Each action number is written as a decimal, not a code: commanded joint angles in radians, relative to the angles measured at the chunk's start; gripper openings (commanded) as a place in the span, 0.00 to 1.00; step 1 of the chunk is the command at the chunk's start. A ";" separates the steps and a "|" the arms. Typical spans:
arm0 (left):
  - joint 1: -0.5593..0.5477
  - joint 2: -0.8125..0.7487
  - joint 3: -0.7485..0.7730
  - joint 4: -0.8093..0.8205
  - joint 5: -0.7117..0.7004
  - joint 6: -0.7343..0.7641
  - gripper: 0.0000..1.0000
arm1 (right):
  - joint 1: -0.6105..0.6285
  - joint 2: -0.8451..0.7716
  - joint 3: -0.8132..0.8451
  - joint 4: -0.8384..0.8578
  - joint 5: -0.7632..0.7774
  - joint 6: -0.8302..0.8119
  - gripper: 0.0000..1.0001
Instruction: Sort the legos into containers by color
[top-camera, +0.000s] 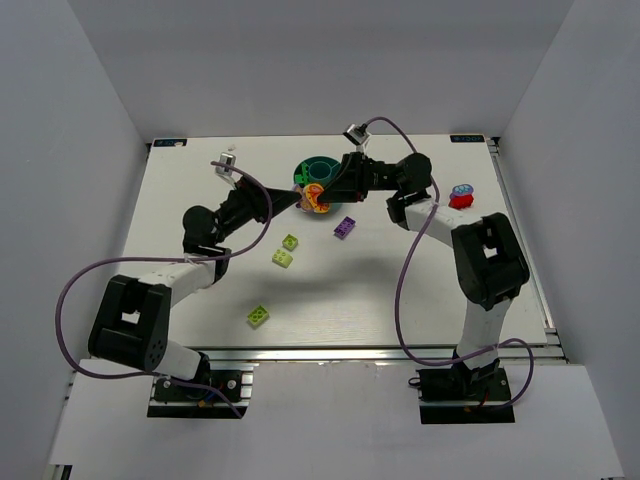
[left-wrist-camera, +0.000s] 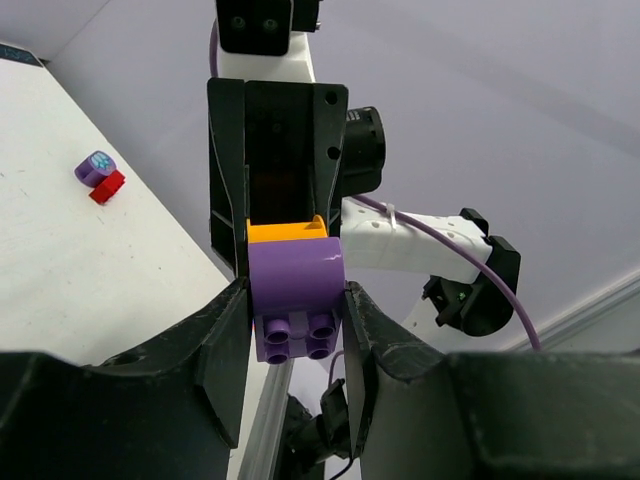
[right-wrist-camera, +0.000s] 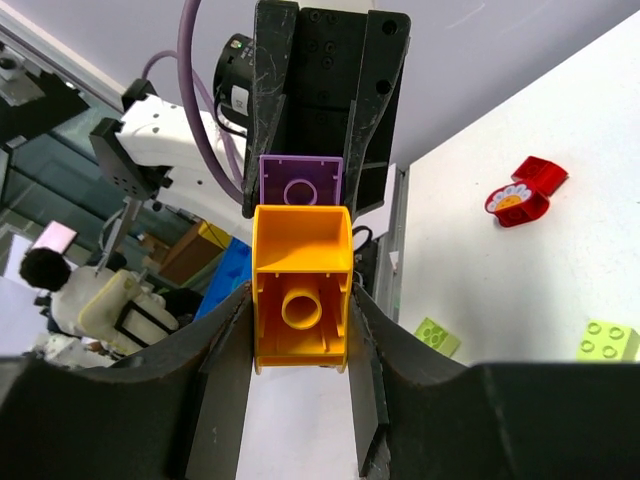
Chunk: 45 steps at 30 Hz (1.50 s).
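My left gripper is on the purple half (left-wrist-camera: 295, 275). My right gripper keeps pulling the orange half until it comes free, then lets it go in the teal bowl (top-camera: 321, 170).
A purple lego (left-wrist-camera: 296, 290) and an orange lego (right-wrist-camera: 300, 300) are stuck together as one piece, held in the air over the near edge of the round teal bowl of containers (top-camera: 318, 161). My left gripper (left-wrist-camera: 296, 325) is shut on the purple half, and my right gripper (right-wrist-camera: 300, 345) is shut on the orange half. The two grippers face each other, the left (top-camera: 300, 201) and the right (top-camera: 329, 193). Loose on the table lie a purple lego (top-camera: 345, 227) and three lime green legos (top-camera: 290, 241) (top-camera: 283, 258) (top-camera: 259, 316).
A red and purple piece (top-camera: 461, 195) lies at the right of the table, beside the right arm's elbow. It also shows in the left wrist view (left-wrist-camera: 100, 178), and another red piece, with a flower on it, shows in the right wrist view. White walls enclose the table on three sides.
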 joint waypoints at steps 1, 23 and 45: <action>-0.004 -0.011 0.039 0.015 0.051 -0.020 0.09 | 0.001 -0.052 0.043 -0.047 -0.031 -0.160 0.00; 0.132 -0.403 0.181 -1.240 -0.295 0.592 0.04 | 0.022 -0.061 0.342 -1.553 0.676 -2.153 0.00; 0.132 -0.575 -0.002 -1.153 -0.309 0.480 0.04 | 0.127 0.072 0.350 -1.372 0.854 -2.303 0.03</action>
